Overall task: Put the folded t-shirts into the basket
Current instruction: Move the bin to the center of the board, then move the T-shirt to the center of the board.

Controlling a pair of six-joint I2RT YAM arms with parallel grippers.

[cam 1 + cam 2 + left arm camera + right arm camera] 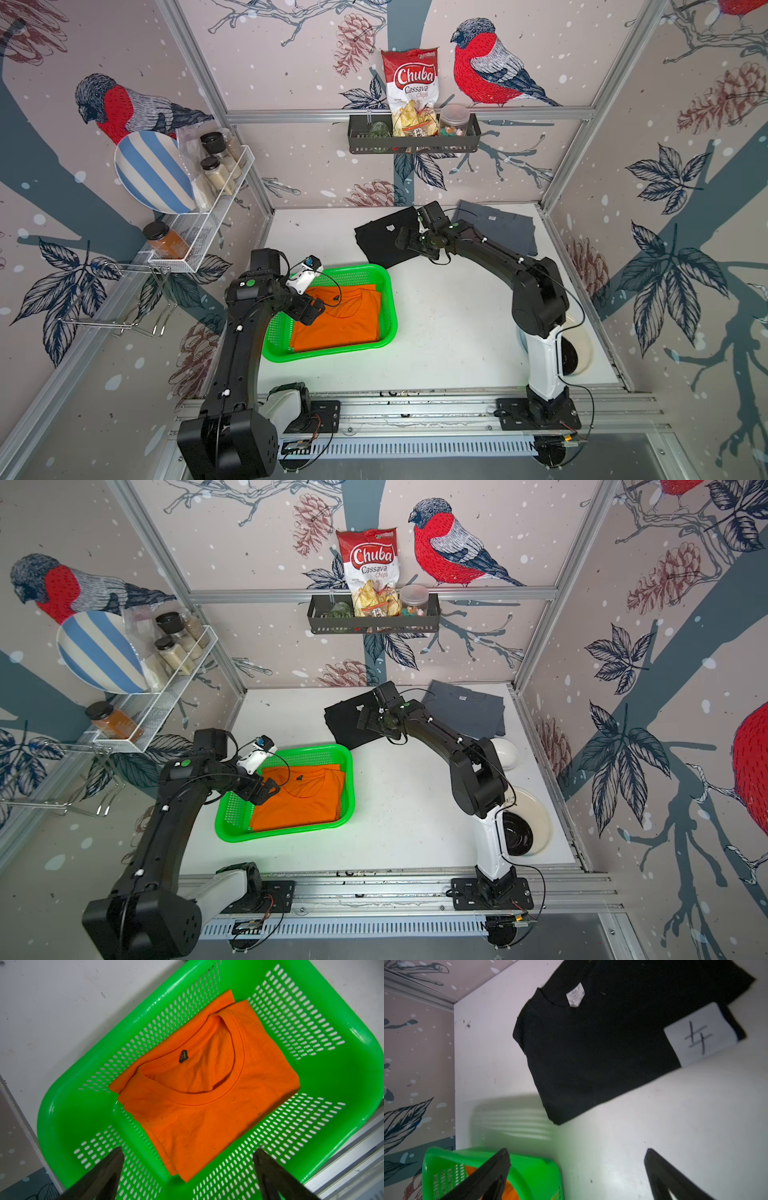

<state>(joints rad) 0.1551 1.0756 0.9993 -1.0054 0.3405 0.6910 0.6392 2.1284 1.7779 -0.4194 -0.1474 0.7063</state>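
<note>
The black t-shirt (382, 242) is behind the green basket, so the robot's right gripper should first pull the shirt to the open space (452, 342) beside the basket, and then both grippers should lift it.
The bright orange folded t-shirt (345, 320) (207, 1095) lies flat inside the green basket (390, 307) (311, 1022). My left gripper (311, 312) (189, 1149) hangs open over the basket's left end, holding nothing. A black folded t-shirt (380, 243) (591, 1053) with a white neck label rests on the table behind the basket. My right gripper (409, 241) (577, 1150) hovers open and empty over the black shirt's right edge. The slate grey folded t-shirt (498, 228) lies at the back right corner.
A white print with black lines is on the black shirt. A white bowl (505, 752), a black bowl (517, 833) and a cream plate (540, 825) stand beside the right arm. A black wire shelf (415, 143) and a white mesh rack (208, 224) hang on the walls.
</note>
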